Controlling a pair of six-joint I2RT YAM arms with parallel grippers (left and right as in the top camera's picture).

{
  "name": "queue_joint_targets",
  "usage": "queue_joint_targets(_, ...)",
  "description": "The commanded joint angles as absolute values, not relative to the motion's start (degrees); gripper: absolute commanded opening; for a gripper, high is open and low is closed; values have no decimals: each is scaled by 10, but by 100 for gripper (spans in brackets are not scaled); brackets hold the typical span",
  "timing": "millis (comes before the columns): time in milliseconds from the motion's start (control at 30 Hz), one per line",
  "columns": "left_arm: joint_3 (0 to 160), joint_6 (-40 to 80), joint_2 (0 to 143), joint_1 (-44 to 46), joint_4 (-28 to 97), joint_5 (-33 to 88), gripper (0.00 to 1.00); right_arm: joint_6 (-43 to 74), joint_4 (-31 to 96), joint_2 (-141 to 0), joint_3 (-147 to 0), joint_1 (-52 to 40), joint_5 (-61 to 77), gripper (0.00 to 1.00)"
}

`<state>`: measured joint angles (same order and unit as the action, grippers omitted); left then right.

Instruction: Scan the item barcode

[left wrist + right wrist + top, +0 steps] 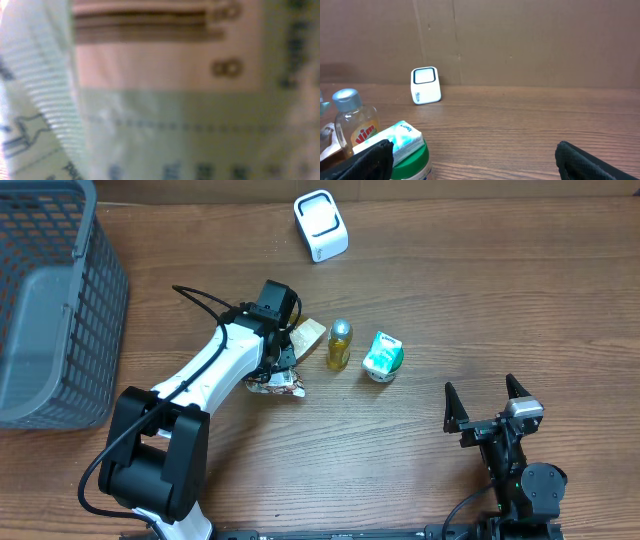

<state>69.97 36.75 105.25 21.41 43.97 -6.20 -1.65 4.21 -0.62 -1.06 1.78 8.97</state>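
The robot's left gripper has the green packet over the tan bag (308, 337), so it should take a new grip on the green packet and pull it onto clear wood (236, 404) toward the basket.
My left gripper (286, 352) is down among the items at the table's middle, shut on a teal packet, over a bag whose tan corner sticks out to the right. That packet (165, 100) fills the left wrist view, blurred, with barcode lines and digits at the top; my own fingers are hidden there. The white scanner (321, 225) stands at the far edge, also seen as the scanner (425, 85) in the right wrist view. My right gripper (485, 408) rests open near the front right, and that same gripper (477, 159) has only bare wood between its fingers.
A crumpled wrapper (275, 385) lies under the left wrist. A yellow bottle (340, 346) and a green-lidded tub (382, 358) with a teal pack on top stand to the right of it. A grey mesh basket (50, 300) fills the left side.
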Motion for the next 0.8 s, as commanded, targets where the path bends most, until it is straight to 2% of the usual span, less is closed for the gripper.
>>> queue_joint_targets(0,695,385,1049,215,439,-88,22,-14,40,-2,-4,20,86,100)
queue_joint_targets(100,695,385,1049,215,443,-72,52,-14,40,-2,-4,20,86,100)
queue_joint_targets(400,701,327,1049,214,452,-51,94,-14,40,-2,-4,20,86,100)
queue_joint_targets(500,719,319,1049,213,459,-76,99,-14,40,-2,-4,20,86,100)
queue_joint_targets(767,742,320,1049,210,442,-90,100,-14,40,-2,-4,20,86,100)
